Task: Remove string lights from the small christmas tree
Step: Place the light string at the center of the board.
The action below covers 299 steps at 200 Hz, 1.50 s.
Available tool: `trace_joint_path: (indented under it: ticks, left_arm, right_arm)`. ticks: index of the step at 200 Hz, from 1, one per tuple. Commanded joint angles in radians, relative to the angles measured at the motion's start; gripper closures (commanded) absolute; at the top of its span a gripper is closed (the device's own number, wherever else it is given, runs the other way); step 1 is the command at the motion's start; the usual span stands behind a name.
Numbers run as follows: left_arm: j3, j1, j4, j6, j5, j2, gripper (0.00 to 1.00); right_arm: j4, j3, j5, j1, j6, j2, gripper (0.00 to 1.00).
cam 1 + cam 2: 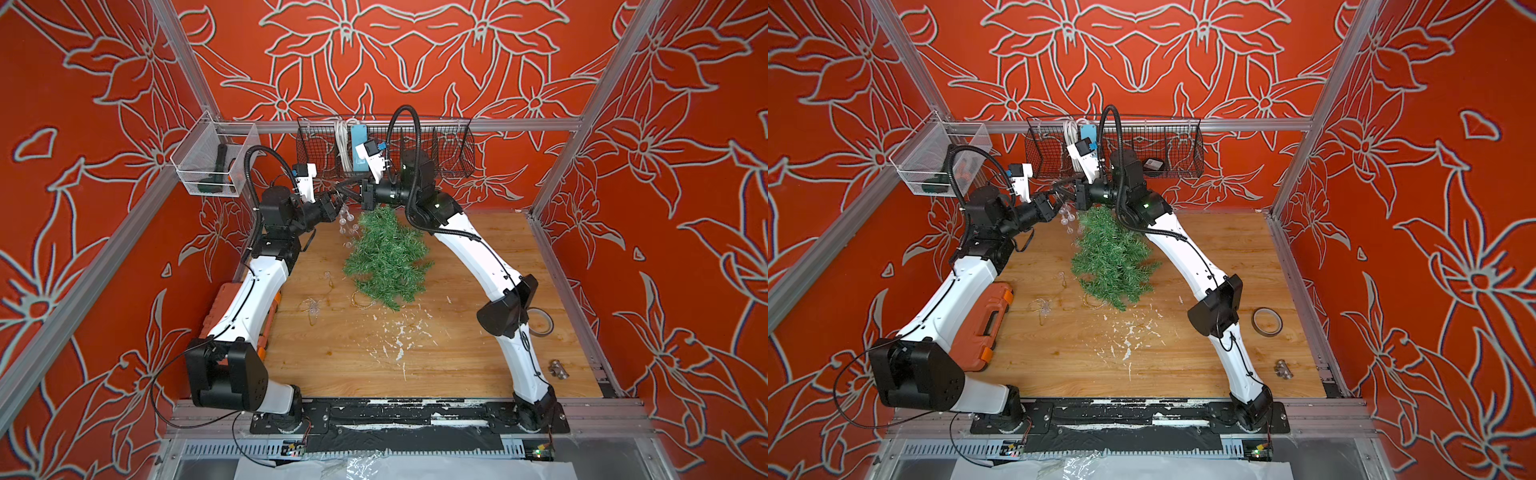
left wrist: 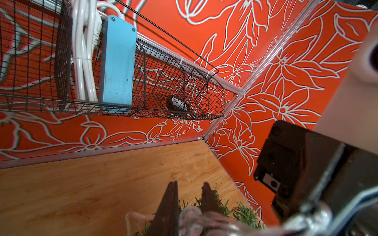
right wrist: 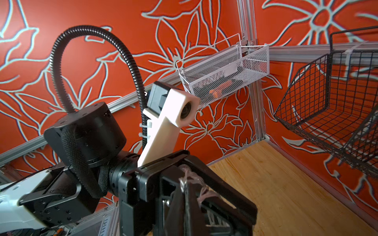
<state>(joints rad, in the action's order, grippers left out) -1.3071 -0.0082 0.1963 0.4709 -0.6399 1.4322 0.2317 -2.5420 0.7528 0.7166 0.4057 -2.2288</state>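
Observation:
My right gripper should open and move away first, because both grippers are holding the string lights (image 1: 345, 217) above the tree. My left gripper will then put them down beside the tree (image 1: 328, 310).
The small christmas tree (image 1: 386, 253) (image 1: 1113, 257), green and bristly, rests on the wooden table (image 1: 478, 353). My right gripper (image 1: 347, 192) (image 3: 184, 186) is shut at the tree's tip, where a small metal loop and pale wire strands (image 3: 192, 175) sit at its jaws. The string lights (image 1: 347, 224) (image 1: 1068, 216) dangle as clear bulbs beside the tree, and more wire lies on the table (image 1: 312, 308). My left gripper (image 1: 341, 200) (image 2: 189, 186) faces the right one, its jaws closed on a clump of the wire (image 2: 190, 214).
A black wire basket (image 1: 457, 158) on the back wall holds a blue box (image 1: 358, 145) and a white cable. A white mesh basket (image 1: 208, 166) hangs at the back left. An orange case (image 1: 980, 328), a tape roll (image 1: 1266, 322) and a small metal piece (image 1: 1283, 370) lie at the table's sides.

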Motion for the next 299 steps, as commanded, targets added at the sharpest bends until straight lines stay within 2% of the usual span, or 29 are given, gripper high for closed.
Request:
trace_joint_path:
  ticks: [1,15,29,54,99,136,165,193,211,226,269,285,299]
  left_arm:
    - [-0.033,-0.001,-0.023,-0.016,0.065,-0.041,1.00]
    - [-0.056,-0.001,-0.081,-0.034,0.139,-0.048,1.00]
    - [-0.083,0.005,-0.138,-0.046,0.212,-0.050,1.00]
    - [-0.094,0.034,-0.186,-0.033,0.316,-0.057,1.00]
    - [-0.038,0.163,-0.218,0.043,0.434,-0.117,1.00]
    - [-0.031,0.205,-0.297,0.033,0.607,-0.230,1.00]
    - [-0.012,0.205,-0.343,0.043,0.639,-0.336,1.00]
    - [0.043,0.206,-0.394,0.067,0.666,-0.461,1.00]
    - [0.034,0.205,-0.444,0.049,0.711,-0.498,1.00]
    - [0.020,0.206,-0.471,0.043,0.677,-0.502,1.00]
    - [0.115,0.199,-0.467,0.166,0.398,-0.592,1.00]
    - [0.174,0.165,-0.468,0.207,0.354,-0.635,1.00]
    - [0.237,0.093,-0.472,0.231,0.364,-0.666,1.00]
  right_arm:
    - [-0.025,0.023,-0.030,0.008,-0.030,0.074,0.91]
    - [-0.023,0.059,-0.078,0.007,-0.051,0.102,0.74]
    - [-0.036,0.100,-0.125,0.001,-0.067,0.136,0.61]
    - [-0.025,0.139,-0.218,-0.009,-0.116,0.199,0.47]
    - [0.003,0.211,-0.389,-0.026,-0.197,0.300,0.41]
    - [-0.076,0.460,-0.566,-0.031,-0.255,0.474,0.41]
    - [-0.133,0.688,-0.668,-0.036,-0.271,0.635,0.41]
    - [-0.169,0.877,-0.696,-0.036,-0.249,0.773,0.41]
    - [-0.162,0.970,-0.649,-0.036,-0.224,0.851,0.42]
    - [-0.148,1.043,-0.620,-0.032,-0.211,0.910,0.42]
    - [-0.143,1.199,-0.668,-0.032,-0.186,1.042,0.42]
    - [-0.156,1.240,-0.669,-0.032,-0.168,1.074,0.43]
    - [-0.163,1.265,-0.671,-0.031,-0.153,1.094,0.43]
